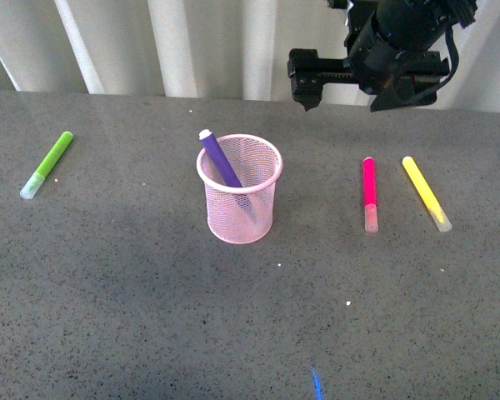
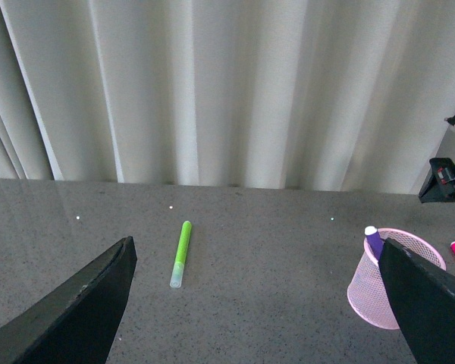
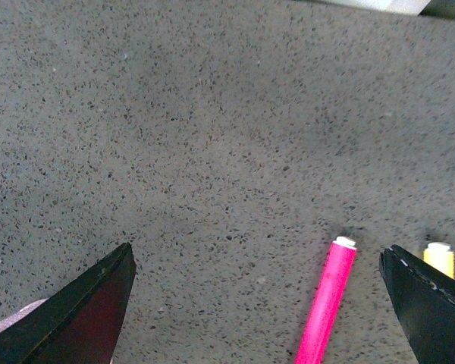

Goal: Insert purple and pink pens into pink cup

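The purple pen (image 2: pixel 373 241) leans out past the pink cup's rim, so the pink pen will lean alongside, its end sticking out, when I insert it.
The pink cup (image 1: pixel 242 212) stands upright at the table's middle. The purple pen (image 1: pixel 219 158) leans inside it, tip above the rim. The pink pen (image 1: pixel 369 190) lies flat on the table to the cup's right. My right gripper (image 1: pixel 350 87) hangs open and empty above the table, behind the pink pen. In the right wrist view the pink pen (image 3: pixel 327 299) lies below and between the open jaws of the right gripper (image 3: pixel 258 326). My left gripper (image 2: pixel 254 326) is open and empty. Its view shows the cup (image 2: pixel 368 292) with the purple pen (image 2: pixel 373 241).
A lime-green marker (image 1: pixel 47 164) lies at the far left. A yellow marker (image 1: pixel 425 192) lies just right of the pink pen, also in the right wrist view (image 3: pixel 439 258). A pale curtain (image 1: pixel 192 46) closes the back edge of the table.
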